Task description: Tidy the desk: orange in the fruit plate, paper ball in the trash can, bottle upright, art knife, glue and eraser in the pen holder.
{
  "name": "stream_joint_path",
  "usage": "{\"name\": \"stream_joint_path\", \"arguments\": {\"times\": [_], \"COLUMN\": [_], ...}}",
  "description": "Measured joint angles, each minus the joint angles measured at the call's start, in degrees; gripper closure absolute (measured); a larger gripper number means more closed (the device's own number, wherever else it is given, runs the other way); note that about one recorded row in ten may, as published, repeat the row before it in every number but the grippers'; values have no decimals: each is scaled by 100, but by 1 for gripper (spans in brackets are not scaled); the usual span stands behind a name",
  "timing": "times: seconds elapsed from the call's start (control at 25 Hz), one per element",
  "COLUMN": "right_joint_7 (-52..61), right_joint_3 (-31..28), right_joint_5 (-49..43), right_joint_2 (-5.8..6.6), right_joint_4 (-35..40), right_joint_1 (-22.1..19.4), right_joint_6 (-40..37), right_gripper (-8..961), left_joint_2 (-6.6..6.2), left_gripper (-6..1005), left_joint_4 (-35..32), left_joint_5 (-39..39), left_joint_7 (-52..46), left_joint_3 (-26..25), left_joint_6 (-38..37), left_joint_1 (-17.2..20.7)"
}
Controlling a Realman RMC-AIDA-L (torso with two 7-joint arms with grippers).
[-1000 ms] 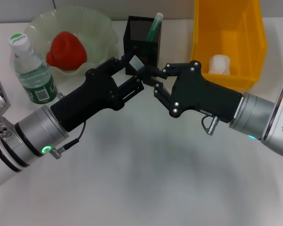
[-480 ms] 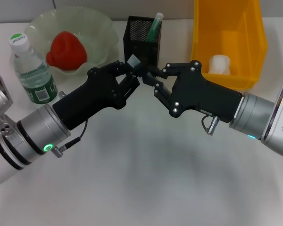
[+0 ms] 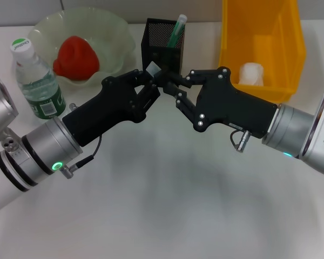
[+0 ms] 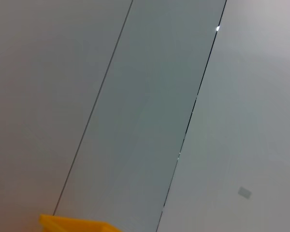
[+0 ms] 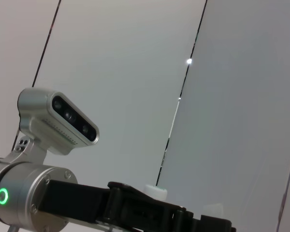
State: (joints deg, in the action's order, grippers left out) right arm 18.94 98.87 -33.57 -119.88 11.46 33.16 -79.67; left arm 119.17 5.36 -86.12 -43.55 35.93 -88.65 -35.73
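Note:
Next, my right gripper opens and moves back before my left gripper lowers the piece in, because both my grippers are pinching the same piece beside the pen holder.
My left gripper and right gripper meet tip to tip just in front of the pen holder. Between them is a long pale stick, and the left gripper's fingers are shut on it while the right gripper's are starting to open. The art knife stands in the pen holder. The orange lies in the fruit plate. At the far left the bottle stands upright. A paper ball lies in the yellow trash can. The long pale stick is held between the gripper tips.
In the right wrist view the left arm with its wrist camera fills the lower part, against a pale wall. A corner of the trash can shows in the left wrist view. The tabletop lies below both arms.
The left gripper's fingers, spread a second ago, have shut on the long pale stick at the right gripper's tips. Both arms have edged slightly toward the pen holder.

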Motion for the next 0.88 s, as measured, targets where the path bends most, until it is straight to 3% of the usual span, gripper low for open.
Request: {"name": "stream_joint_path", "arguments": {"times": [0.36, 0.56, 0.88], "right_joint_7": [81, 83, 84], "right_joint_3": [-29, 0, 1], "right_joint_5": [9, 9, 9], "right_joint_2": [0, 0, 0], "right_joint_4": [6, 5, -7], "right_joint_1": [6, 3, -39], "right_joint_6": [97, 122, 127], "right_gripper": [721, 475, 307], "left_joint_2": [1, 1, 0], "left_gripper": [830, 834, 837], "left_joint_4": [-26, -36, -109], "left_joint_5": [-16, -15, -2], "left_joint_7": [-8, -12, -88], "left_joint_3": [-11, -33, -51], "left_joint_6": [-35, -38, -52], "left_joint_1": [-13, -13, -13]}}
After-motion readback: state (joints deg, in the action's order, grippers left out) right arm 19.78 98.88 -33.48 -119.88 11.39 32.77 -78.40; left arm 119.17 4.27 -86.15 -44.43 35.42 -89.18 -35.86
